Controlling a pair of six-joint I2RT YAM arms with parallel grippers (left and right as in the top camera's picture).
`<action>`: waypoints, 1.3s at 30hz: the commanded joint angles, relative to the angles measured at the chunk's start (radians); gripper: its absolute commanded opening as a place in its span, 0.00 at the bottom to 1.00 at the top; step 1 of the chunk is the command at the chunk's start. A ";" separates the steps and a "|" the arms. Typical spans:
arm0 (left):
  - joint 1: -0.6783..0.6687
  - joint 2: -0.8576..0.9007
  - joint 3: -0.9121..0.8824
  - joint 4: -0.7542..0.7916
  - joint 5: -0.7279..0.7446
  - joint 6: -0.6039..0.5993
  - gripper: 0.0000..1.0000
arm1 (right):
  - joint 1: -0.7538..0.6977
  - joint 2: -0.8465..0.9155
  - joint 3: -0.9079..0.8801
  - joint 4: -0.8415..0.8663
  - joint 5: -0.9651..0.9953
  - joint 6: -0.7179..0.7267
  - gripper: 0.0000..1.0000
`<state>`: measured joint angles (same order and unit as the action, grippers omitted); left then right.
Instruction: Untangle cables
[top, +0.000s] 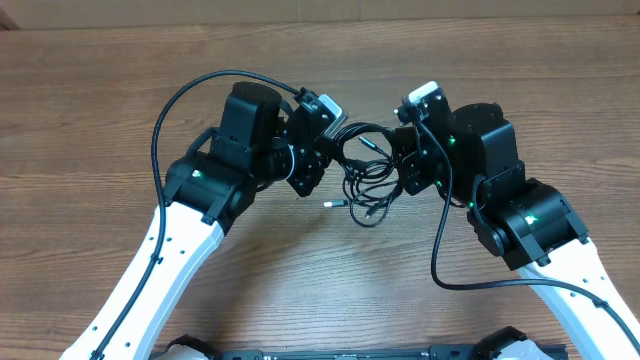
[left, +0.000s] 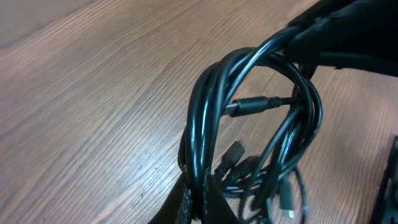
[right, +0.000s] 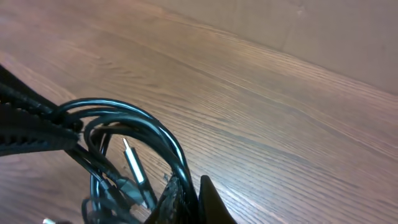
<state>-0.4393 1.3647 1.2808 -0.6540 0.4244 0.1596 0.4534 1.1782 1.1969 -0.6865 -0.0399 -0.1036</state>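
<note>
The tangle's other side (top: 386, 137) is in my right gripper, and my left gripper should go on pulling its thick loop (left: 203, 115) away until the coils spread, then let it go.
A tangle of thin black cables (top: 366, 172) hangs between my two grippers over the middle of the wooden table, with loose plug ends trailing below it. My left gripper (top: 322, 150) holds the left side of the bundle. In the left wrist view its jaws (left: 200, 198) are shut on a thick loop of the cables (left: 208, 106). My right gripper (top: 405, 155) holds the right side. Seen from the right wrist, its fingertips (right: 189, 196) pinch a cable strand (right: 163, 138), and a silver-tipped plug (right: 133, 158) dangles beside them.
The wooden table (top: 100, 120) runs all round the arms. A thick black wire (top: 160, 130) arcs off the left arm, and another thick wire (top: 440, 250) loops off the right arm. A pale wall edge (right: 323, 31) lies at the table's far side.
</note>
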 joint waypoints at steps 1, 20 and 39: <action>0.008 -0.024 0.003 -0.034 -0.161 -0.088 0.04 | -0.030 -0.026 0.029 0.029 0.160 0.060 0.04; 0.008 -0.024 0.003 -0.079 -0.366 -0.239 0.04 | -0.030 -0.037 0.029 0.031 0.237 0.183 0.04; 0.008 -0.024 0.003 -0.060 -0.240 -0.234 0.77 | -0.030 -0.037 0.029 0.034 0.224 0.263 0.04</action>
<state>-0.4374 1.3575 1.2819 -0.7246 0.1307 -0.0719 0.4309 1.1706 1.1969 -0.6666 0.1688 0.1455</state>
